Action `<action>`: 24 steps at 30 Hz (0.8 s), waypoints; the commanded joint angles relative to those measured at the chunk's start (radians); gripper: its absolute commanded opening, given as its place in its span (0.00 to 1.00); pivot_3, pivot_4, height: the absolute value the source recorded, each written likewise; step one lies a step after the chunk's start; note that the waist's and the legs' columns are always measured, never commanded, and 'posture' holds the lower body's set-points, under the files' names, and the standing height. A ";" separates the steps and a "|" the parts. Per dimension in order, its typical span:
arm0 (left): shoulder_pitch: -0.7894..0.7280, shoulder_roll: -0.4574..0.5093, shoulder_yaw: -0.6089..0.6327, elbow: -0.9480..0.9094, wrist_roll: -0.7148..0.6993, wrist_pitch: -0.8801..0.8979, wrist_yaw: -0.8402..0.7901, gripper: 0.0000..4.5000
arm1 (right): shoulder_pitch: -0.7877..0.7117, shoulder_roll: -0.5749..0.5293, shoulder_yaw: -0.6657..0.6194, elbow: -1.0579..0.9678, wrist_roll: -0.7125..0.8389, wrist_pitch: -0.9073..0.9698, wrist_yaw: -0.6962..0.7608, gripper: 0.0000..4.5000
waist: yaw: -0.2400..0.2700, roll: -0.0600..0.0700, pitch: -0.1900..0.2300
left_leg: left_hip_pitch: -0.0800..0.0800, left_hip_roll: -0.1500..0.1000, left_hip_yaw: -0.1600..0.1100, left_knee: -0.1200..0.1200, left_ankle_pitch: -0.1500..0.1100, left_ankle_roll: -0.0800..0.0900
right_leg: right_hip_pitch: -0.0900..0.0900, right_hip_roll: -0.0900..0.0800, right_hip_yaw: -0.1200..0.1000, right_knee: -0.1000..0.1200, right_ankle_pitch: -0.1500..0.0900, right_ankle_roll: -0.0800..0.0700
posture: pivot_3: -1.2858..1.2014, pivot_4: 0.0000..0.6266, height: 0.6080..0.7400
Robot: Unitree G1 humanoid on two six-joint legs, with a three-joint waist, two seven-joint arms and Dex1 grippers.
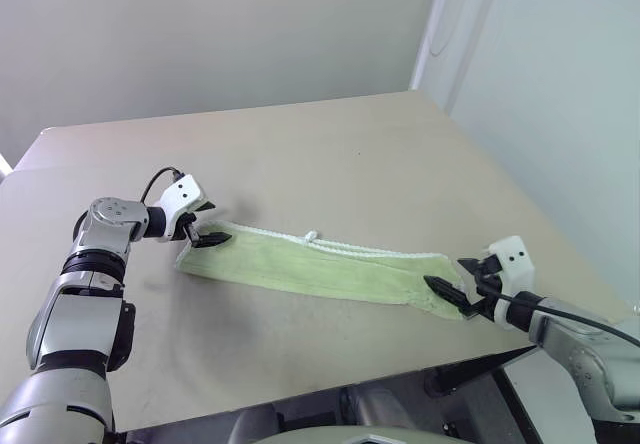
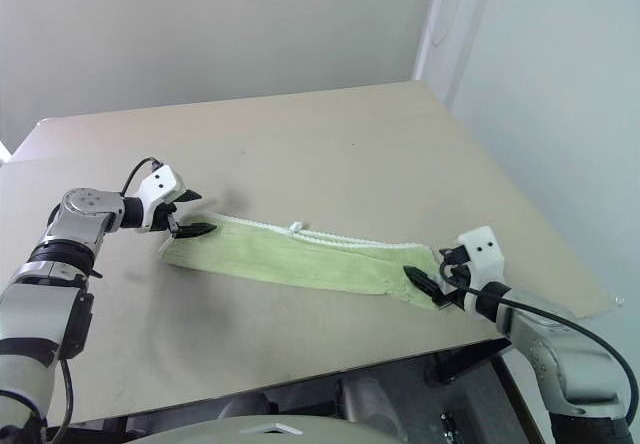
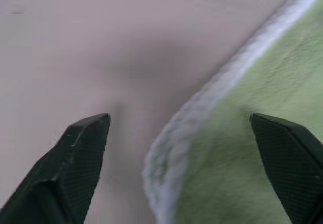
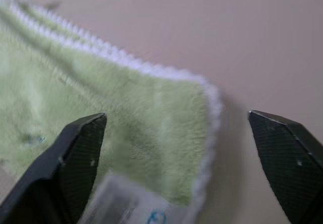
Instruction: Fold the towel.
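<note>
The towel's layers [image 1: 215,259] will flip over together when I fold the towel's end inward, because whitish edging runs doubled [image 1: 355,250] along its far edge.
The towel [image 1: 320,269] lies on the tan table [image 1: 340,154] as a long, narrow pale-green strip with whitish edging and a small loop at its far edge. My left gripper [image 1: 208,222] stands open at the strip's left end, its black fingers [image 3: 83,153] straddling the stitched corner of the towel [image 3: 252,173] without pinching it. At the right end my right gripper [image 1: 450,274] is open too. In the right wrist view the towel's end [image 4: 101,98] and a white tag [image 4: 126,204] lie between its spread fingers [image 4: 75,153].
The table's front edge [image 1: 300,399] runs close below the towel, and its right edge [image 1: 540,224] is just beyond my right gripper. A pale wall rises behind the table, with a white corner post [image 1: 440,34] at the back right.
</note>
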 commanded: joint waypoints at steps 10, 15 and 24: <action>0.063 0.036 0.134 -0.383 -0.252 0.312 -0.305 1.00 | 0.001 -0.047 -0.320 -0.069 0.704 0.428 -0.104 1.00 | -0.006 0.000 0.000 | 0.000 0.000 0.001 -0.001 0.000 0.000 | 0.000 0.000 0.001 -0.001 0.000 0.000 | 0.52 0.00 0.79; 0.192 0.030 0.112 -0.585 -0.272 0.403 -0.299 1.00 | 0.106 -0.099 -0.264 0.006 1.167 0.395 -0.341 1.00 | -0.004 0.001 0.000 | 0.001 0.001 0.001 -0.001 0.000 0.000 | 0.000 0.000 0.001 0.001 0.000 0.000 | 0.52 0.00 0.79; 0.281 -0.011 0.074 -0.757 -0.306 0.479 -0.292 1.00 | 0.331 -0.123 -0.120 -0.054 1.401 0.218 -0.471 1.00 | -0.003 -0.002 0.000 | 0.001 0.001 0.000 0.000 0.000 0.000 | 0.002 0.000 0.002 -0.001 -0.001 0.000 | 0.52 0.00 0.79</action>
